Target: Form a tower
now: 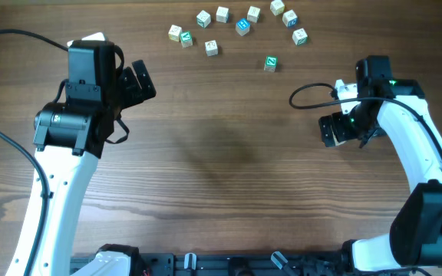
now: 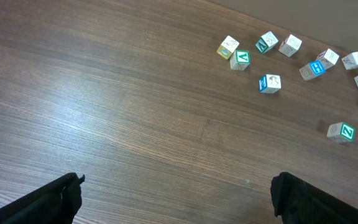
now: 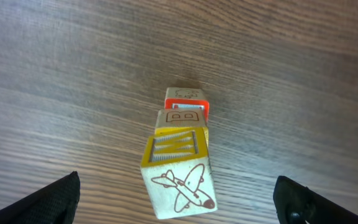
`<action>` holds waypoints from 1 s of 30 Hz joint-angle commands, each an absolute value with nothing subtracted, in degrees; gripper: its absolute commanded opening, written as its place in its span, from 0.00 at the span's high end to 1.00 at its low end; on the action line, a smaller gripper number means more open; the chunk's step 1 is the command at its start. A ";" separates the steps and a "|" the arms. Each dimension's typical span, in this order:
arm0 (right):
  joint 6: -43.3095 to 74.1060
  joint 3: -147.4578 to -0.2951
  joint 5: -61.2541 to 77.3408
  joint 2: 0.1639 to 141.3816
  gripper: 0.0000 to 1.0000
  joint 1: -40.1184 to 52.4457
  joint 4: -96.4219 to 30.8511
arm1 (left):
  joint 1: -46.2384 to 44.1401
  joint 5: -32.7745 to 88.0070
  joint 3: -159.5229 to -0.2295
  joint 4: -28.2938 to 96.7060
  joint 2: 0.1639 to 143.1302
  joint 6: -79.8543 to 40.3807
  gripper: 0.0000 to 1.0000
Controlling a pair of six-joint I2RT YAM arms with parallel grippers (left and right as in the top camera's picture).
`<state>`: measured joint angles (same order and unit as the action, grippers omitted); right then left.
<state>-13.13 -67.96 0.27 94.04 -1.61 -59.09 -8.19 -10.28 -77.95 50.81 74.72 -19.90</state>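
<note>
The top cube (image 3: 179, 174) is slightly turned on the middle cube, so the robot's right gripper should lower and squeeze the tower at the middle cube (image 3: 183, 118) to square it before it stacks more.
In the right wrist view the tower (image 3: 180, 158) stands on the wooden table as three stacked letter cubes. The top cube (image 3: 179, 186) shows a brown airplane print and a yellow-framed side, the middle one (image 3: 180, 117) a brown letter, the bottom one (image 3: 187, 101) an orange-red face. The top cube sits slightly turned against those below. My right gripper (image 3: 179, 199) is open, its fingers far apart on either side of the top cube and not touching it. From overhead the right gripper (image 1: 333, 129) hides the tower. My left gripper (image 1: 141, 81) is open over bare table (image 2: 135, 112).
Several loose cubes with teal, blue and pale faces lie scattered at the far edge (image 1: 242, 27), one apart nearer the middle (image 1: 271, 64). The left wrist view shows the same cubes (image 2: 270, 83) ahead and to the right. A black cable (image 1: 305, 96) loops by the right arm.
</note>
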 commanded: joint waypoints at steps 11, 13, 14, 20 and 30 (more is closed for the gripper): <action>-13.26 -68.88 0.05 99.74 0.04 -1.54 -58.57 | -7.88 -11.00 -77.78 50.72 74.70 -20.60 0.00; -13.50 -68.88 0.08 101.71 0.14 -1.54 -58.50 | -7.88 -11.00 -77.78 50.72 74.70 -20.60 0.00; -13.47 -68.88 0.08 101.86 0.15 -1.54 -58.50 | -7.88 -11.00 -77.78 50.72 74.70 -20.60 0.00; -13.39 -68.88 0.01 101.86 0.27 -1.54 -58.15 | -7.88 -11.00 -77.78 50.72 74.70 -20.62 0.00; -13.50 -68.88 -0.19 101.91 0.27 -1.54 -56.10 | -7.88 -11.00 -77.78 50.72 74.70 -20.60 0.00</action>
<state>-13.13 -67.96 0.36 101.30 -1.61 -56.45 -8.19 -10.31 -77.95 50.81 74.72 -19.90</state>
